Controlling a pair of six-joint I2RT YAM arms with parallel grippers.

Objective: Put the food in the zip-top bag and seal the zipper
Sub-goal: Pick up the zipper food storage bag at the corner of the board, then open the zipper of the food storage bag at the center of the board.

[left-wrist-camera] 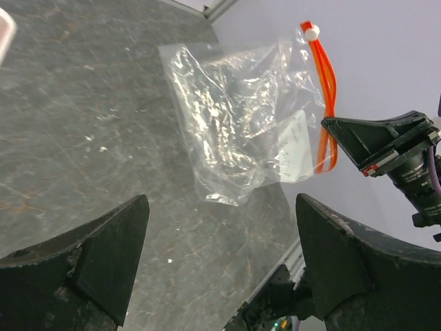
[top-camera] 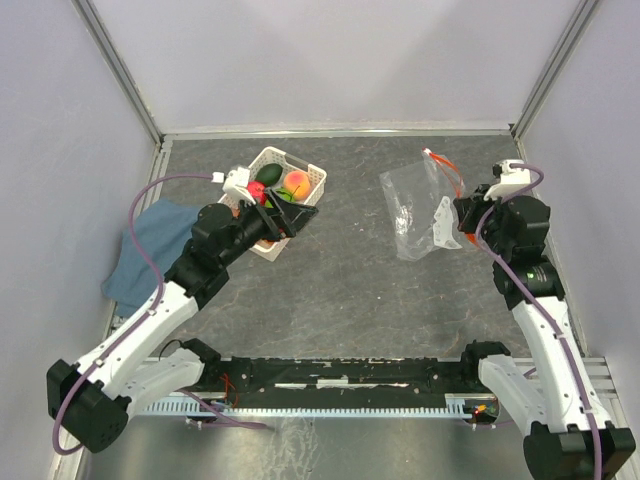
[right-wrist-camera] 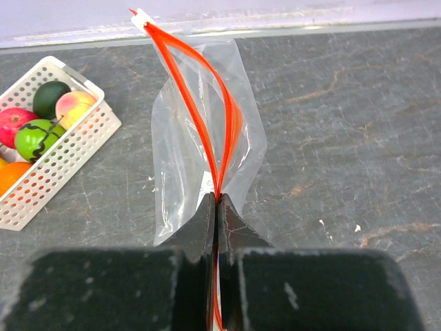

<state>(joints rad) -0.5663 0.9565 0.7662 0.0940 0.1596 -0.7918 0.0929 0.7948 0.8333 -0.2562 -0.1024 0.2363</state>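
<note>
My right gripper is holding the spot where both zipper sides meet [right-wrist-camera: 218, 185], so next my left gripper grabs the zipper nearer the slider [right-wrist-camera: 183, 89] before my right gripper opens and takes one side.
The clear zip-top bag [top-camera: 415, 215] [left-wrist-camera: 234, 131] [right-wrist-camera: 179, 158] hangs from my right gripper above the right of the table, its mouth gaping. My right gripper [top-camera: 462, 225] [right-wrist-camera: 218, 200] is shut on the red-orange zipper [top-camera: 448, 170] [left-wrist-camera: 327, 96] [right-wrist-camera: 207, 117] near one end; the white slider [right-wrist-camera: 142, 17] sits at the far end. The food lies in a white lattice basket [top-camera: 318, 178] [right-wrist-camera: 76, 148]: peach [top-camera: 296, 183] [right-wrist-camera: 74, 105], avocado [right-wrist-camera: 49, 96], red apple [right-wrist-camera: 15, 121], green round one [right-wrist-camera: 34, 138], orange [right-wrist-camera: 10, 176]. Over the basket's near side hangs my left gripper [top-camera: 295, 215] [left-wrist-camera: 220, 234], open and holding nothing.
A blue cloth [top-camera: 155, 245] lies at the left edge of the table beside the left arm. Grey walls with metal posts close in the table on three sides. Bare tabletop lies between the basket and the bag.
</note>
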